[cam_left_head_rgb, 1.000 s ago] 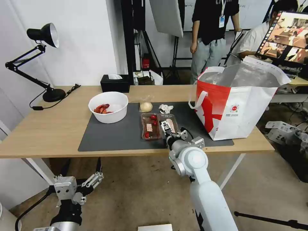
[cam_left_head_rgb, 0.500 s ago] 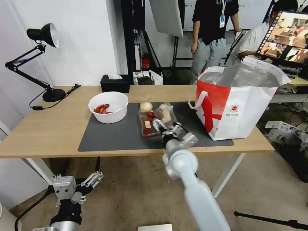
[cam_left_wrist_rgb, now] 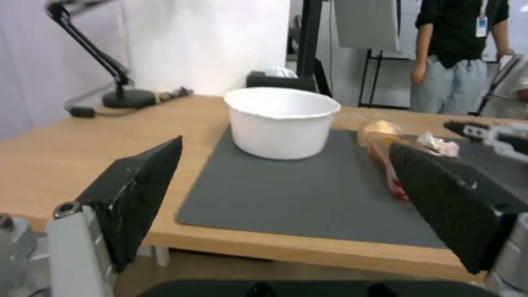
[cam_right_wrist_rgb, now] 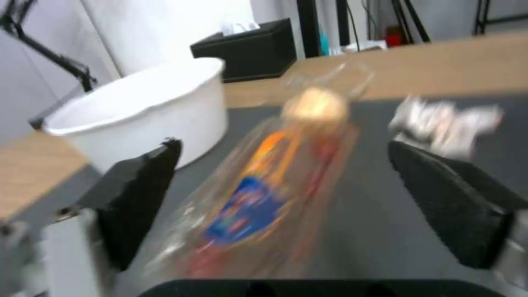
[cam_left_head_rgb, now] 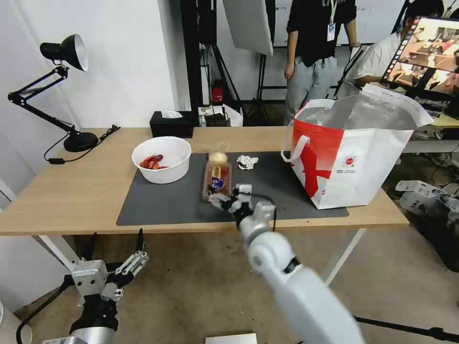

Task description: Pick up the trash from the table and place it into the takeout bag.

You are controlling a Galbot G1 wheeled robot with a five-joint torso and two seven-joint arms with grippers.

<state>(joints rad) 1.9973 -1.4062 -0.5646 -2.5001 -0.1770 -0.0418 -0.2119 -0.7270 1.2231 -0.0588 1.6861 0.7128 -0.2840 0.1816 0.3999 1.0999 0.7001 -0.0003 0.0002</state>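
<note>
The wrapped yellowish ball is just past the clear plastic tray's far end. The tray will therefore come away by itself when I lift it.
The clear plastic tray lies folded shut on the dark mat, its orange-and-blue label up. My right gripper hovers open at the tray's near end; in the right wrist view the tray stretches away between the spread fingers. Behind it sit the wrapped yellowish ball and the crumpled white tissue. The white bowl with red shells stands at the mat's left. At the table's right end stands the takeout bag, mouth open. My left gripper hangs open in front of the table.
A black tissue box and a black desk lamp stand along the far left of the table. People stand and a monitor sits behind the table. The mat between the tray and the bag is bare except for the tissue.
The right gripper lifted the tray's right half and folded it over the left half, then let go and swung left. The left gripper shifted slightly in front of the table.
</note>
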